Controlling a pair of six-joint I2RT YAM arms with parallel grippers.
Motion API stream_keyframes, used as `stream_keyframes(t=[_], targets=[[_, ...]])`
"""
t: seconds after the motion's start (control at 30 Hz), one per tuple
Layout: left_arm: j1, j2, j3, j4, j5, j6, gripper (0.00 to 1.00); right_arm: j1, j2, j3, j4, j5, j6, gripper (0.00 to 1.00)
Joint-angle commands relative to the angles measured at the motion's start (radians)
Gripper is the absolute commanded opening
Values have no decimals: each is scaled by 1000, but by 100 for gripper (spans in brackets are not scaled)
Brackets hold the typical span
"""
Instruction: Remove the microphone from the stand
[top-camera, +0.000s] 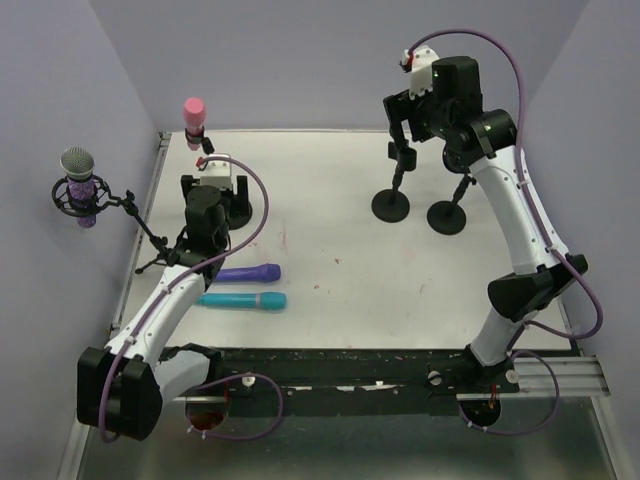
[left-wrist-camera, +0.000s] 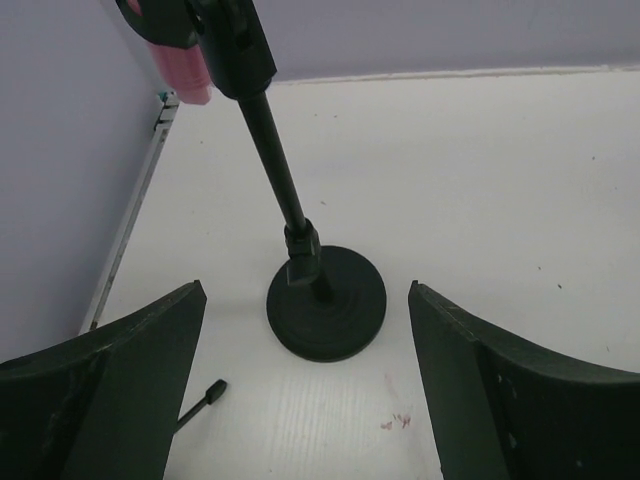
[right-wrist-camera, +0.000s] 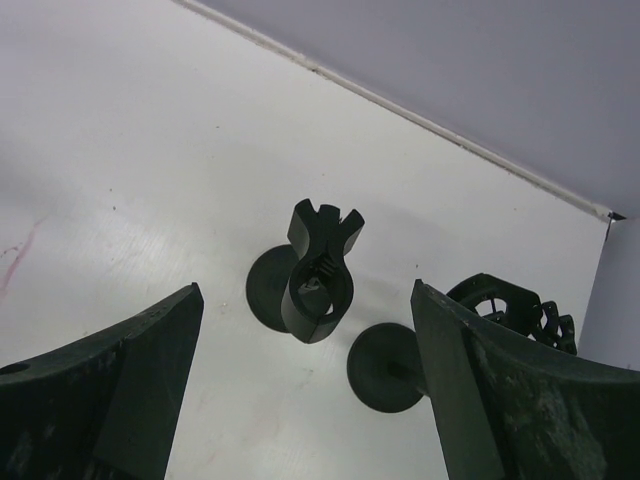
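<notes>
Next, my left gripper carries the pink microphone's stand (top-camera: 240, 212) by its pole (left-wrist-camera: 275, 165) to the middle and holds it steady, because the stand is far from my right gripper.
A pink microphone (top-camera: 193, 115) sits in the clip of a black stand at the back left. The left wrist view shows that pink microphone (left-wrist-camera: 180, 70) at the top left, its stand pole (left-wrist-camera: 275, 150) slanting down to a round base (left-wrist-camera: 326, 300). My left gripper (top-camera: 215, 192) is open in front of that base, both fingers apart from it, nothing between them (left-wrist-camera: 305, 400). My right gripper (top-camera: 408, 130) hangs open over two empty stands; the empty clip (right-wrist-camera: 320, 270) lies between and ahead of its fingers.
A grey-headed purple microphone (top-camera: 80, 190) sits in a shock mount on a tripod at the left wall. A purple microphone (top-camera: 245, 273) and a teal one (top-camera: 243, 300) lie on the table. Two round stand bases (top-camera: 391, 205) (top-camera: 447, 216) stand at the back right.
</notes>
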Motion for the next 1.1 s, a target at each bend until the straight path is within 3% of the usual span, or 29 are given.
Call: stream_keyframes(t=[0.0, 0.17, 0.47, 0.87, 1.0, 1.07], targets=[[35, 49, 5, 273, -18, 76, 89, 5, -38, -44, 46, -23, -16, 91], [96, 143, 25, 318, 2, 66, 85, 4, -58, -77, 37, -8, -31, 91], [156, 244, 33, 413, 169, 29, 65, 5, -50, -63, 17, 2, -54, 91], [153, 220, 16, 375, 416, 47, 2, 5, -90, -133, 34, 12, -61, 90], [147, 195, 1, 344, 418, 49, 0, 3, -110, -162, 37, 14, -65, 90], [137, 175, -4, 320, 328, 59, 0, 2, -114, -169, 37, 14, -70, 90]])
